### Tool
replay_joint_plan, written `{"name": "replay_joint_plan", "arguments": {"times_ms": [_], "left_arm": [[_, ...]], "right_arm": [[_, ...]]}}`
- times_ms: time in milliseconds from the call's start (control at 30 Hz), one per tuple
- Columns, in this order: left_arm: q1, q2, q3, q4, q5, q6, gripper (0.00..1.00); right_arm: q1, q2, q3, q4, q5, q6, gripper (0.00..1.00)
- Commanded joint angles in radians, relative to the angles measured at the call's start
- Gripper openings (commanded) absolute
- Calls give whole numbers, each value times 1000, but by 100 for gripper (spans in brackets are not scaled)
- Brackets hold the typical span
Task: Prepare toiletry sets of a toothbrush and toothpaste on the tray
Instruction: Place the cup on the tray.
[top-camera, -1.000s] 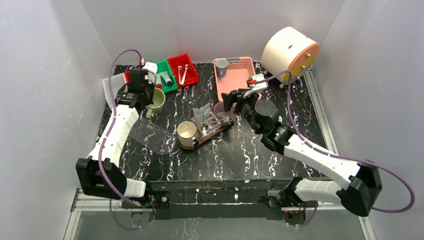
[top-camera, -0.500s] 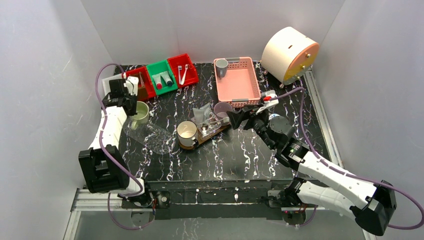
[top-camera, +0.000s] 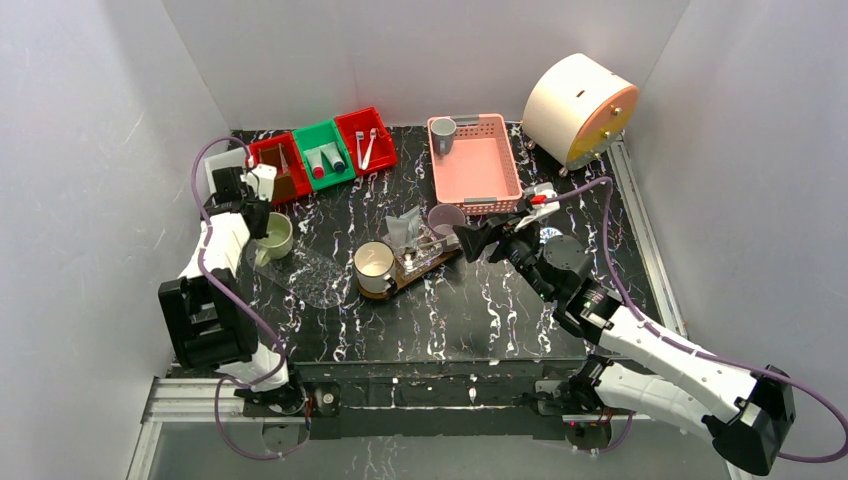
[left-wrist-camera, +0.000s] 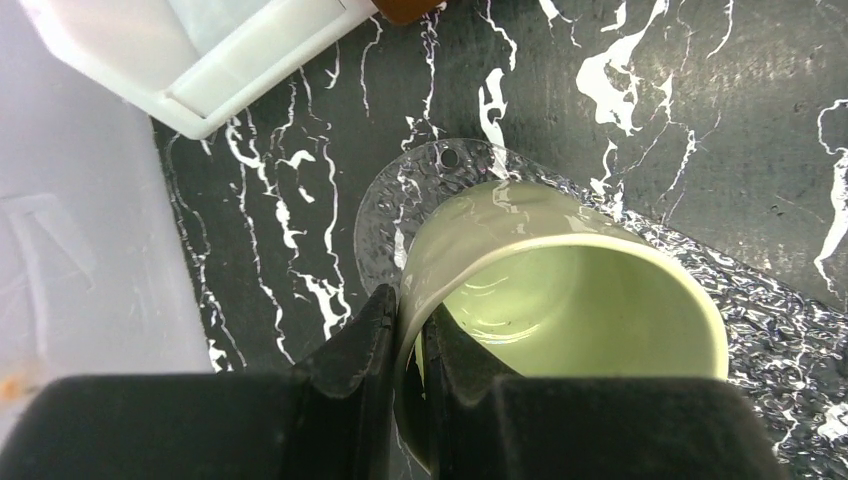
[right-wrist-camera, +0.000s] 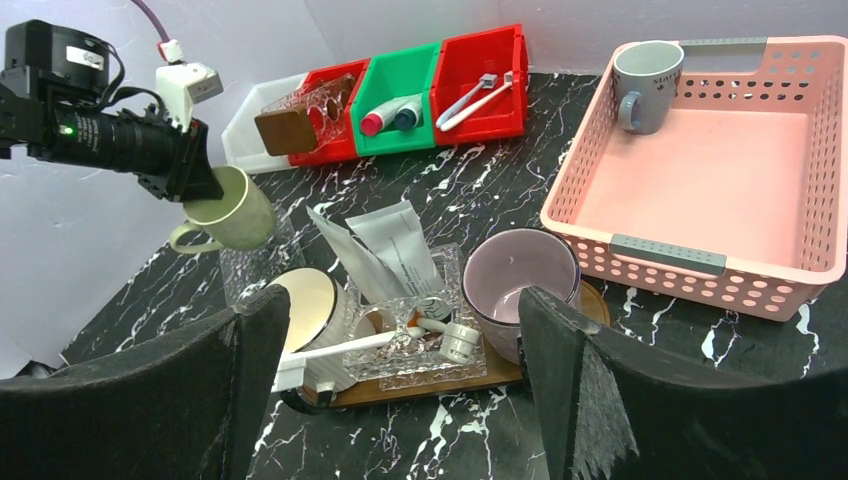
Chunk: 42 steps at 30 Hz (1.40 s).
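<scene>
The pale green mug is hanging at a tilt with its handle (top-camera: 262, 257) toward my base. My left gripper should stand the mug upright first and then turn it by its far rim (top-camera: 286, 222).
The dark-brown tray (top-camera: 432, 262) lies mid-table. On it stand a white mug (top-camera: 374, 265) and a pink mug (top-camera: 446, 218), with a clear rigid holder between them holding a white toothbrush (right-wrist-camera: 340, 345) and a small tube (right-wrist-camera: 462, 340). My right gripper (top-camera: 478, 240) hovers open just right of the tray, its fingers framing the tray (right-wrist-camera: 420, 392) with nothing between them. At the far left my left gripper (top-camera: 252, 212) is shut on the rim of a pale green mug (left-wrist-camera: 560, 310), which hangs tilted over a clear, flat plastic tray (left-wrist-camera: 420, 190).
A pink basket (top-camera: 475, 160) at the back holds a grey mug (top-camera: 443, 130). Red and green bins (top-camera: 325, 150) hold tubes, toothbrushes and a brown block (right-wrist-camera: 285, 128). A round white drum (top-camera: 575, 100) stands back right, and a white box (left-wrist-camera: 200, 50) near the left gripper.
My left gripper carried the green mug leftward and nearer. My right gripper drew back from the pink mug towards the right and opened wider.
</scene>
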Motion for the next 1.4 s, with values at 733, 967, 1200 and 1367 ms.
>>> {"name": "replay_joint_plan", "arguments": {"times_ms": [733, 967, 1200, 1367], "left_arm": [[41, -133, -91, 113, -100, 28, 61], [36, -341, -87, 115, -138, -344, 88], [38, -313, -9, -73, -108, -784, 80], [36, -283, -21, -98, -85, -922, 72]], "right_arm": [[-4, 2, -29, 63, 10, -7, 94], [-4, 9, -26, 61, 12, -6, 94], [-4, 15, -26, 59, 22, -11, 94], [-4, 26, -28, 58, 30, -15, 94]]}}
